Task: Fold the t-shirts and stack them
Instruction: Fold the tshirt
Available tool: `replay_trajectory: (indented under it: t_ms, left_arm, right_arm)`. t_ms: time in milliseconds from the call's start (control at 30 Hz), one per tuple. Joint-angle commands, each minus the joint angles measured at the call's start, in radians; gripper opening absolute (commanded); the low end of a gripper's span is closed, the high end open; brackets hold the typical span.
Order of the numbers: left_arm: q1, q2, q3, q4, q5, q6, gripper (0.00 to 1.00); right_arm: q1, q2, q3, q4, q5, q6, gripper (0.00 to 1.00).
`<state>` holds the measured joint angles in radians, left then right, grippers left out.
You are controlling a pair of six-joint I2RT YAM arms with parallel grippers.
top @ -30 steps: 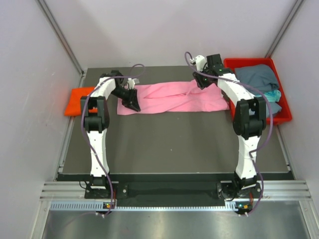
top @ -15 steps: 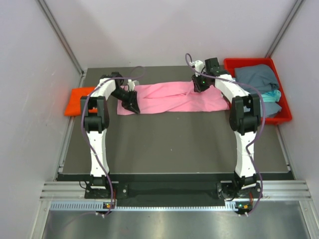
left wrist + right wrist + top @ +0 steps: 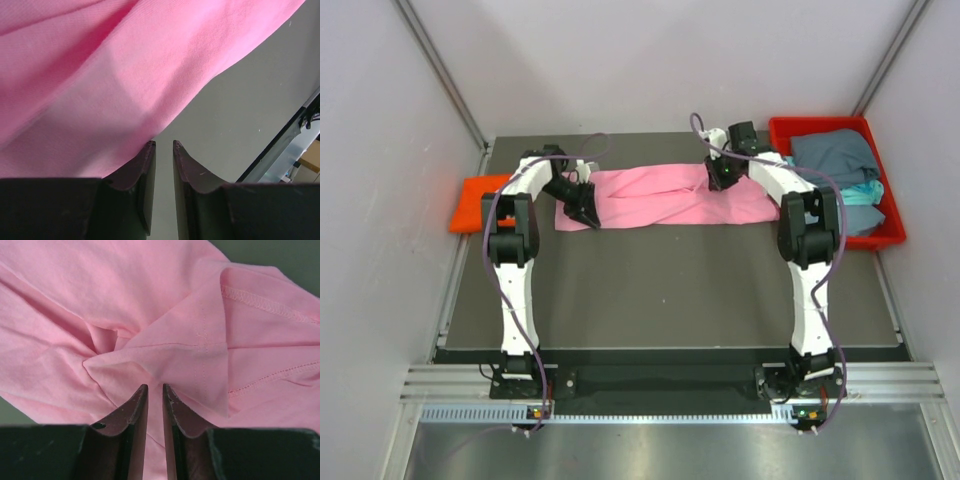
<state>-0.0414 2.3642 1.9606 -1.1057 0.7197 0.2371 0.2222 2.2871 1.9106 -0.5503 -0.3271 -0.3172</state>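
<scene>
The folded end of the light pink t-shirt (image 3: 197, 347) is bunched up short of the t-shirt's far edge (image 3: 694, 166), so next my right gripper pulls it to that edge and smooths it flat.
The light pink t-shirt (image 3: 660, 200) lies spread in a long band across the far part of the table. My left gripper (image 3: 588, 212) sits at its near left corner. In the left wrist view the jaws (image 3: 164, 143) stand almost together with only bare table between them, and the pink cloth (image 3: 100, 75) touches the left fingertip. My right gripper (image 3: 723, 180) is on the shirt's far right part. In the right wrist view (image 3: 155, 386) its jaws stand slightly apart over the pink cloth (image 3: 175, 300). The orange t-shirt (image 3: 478, 203) lies folded at the table's left edge.
A red plastic tray (image 3: 892, 232) stands at the far right, holding a grey-blue shirt (image 3: 835, 155) and a teal one (image 3: 865, 190). White walls close in the table on three sides. Dark table surface (image 3: 660, 290) runs between the shirt and the arm bases.
My right gripper has moved left and nearer, from the shirt's far edge onto the cloth. The left gripper has barely shifted. The pink shirt keeps its place.
</scene>
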Motion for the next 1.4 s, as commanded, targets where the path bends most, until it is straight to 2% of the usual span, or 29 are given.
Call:
replay_trajectory:
  t_ms: [0,200,533,833,1100,1367]
  left_arm:
    - [-0.003,-0.048,0.014,0.017,0.012,0.010,0.25]
    - [-0.003,-0.048,0.012,0.021,0.014,0.007,0.25]
    - [-0.008,-0.052,0.006,0.021,0.009,0.005,0.25]
    - [-0.035,-0.063,-0.005,0.024,0.003,0.005,0.25]
    - [-0.043,-0.074,-0.003,0.027,0.006,0.004,0.25]
    - [-0.043,-0.071,-0.009,0.029,0.007,0.001,0.25]
  right_arm:
    - [0.017,0.011,0.008,0.001,-0.021,0.007,0.18]
    - [0.023,0.041,0.044,0.001,0.008,-0.003,0.18]
    - [0.037,0.100,0.198,0.056,0.046,0.004,0.23]
    - [0.153,0.095,0.274,0.081,0.003,0.038,0.25]
    - [0.175,0.032,0.219,0.075,0.045,0.012,0.25]
    - [0.089,-0.041,0.165,0.079,0.083,-0.002,0.25]
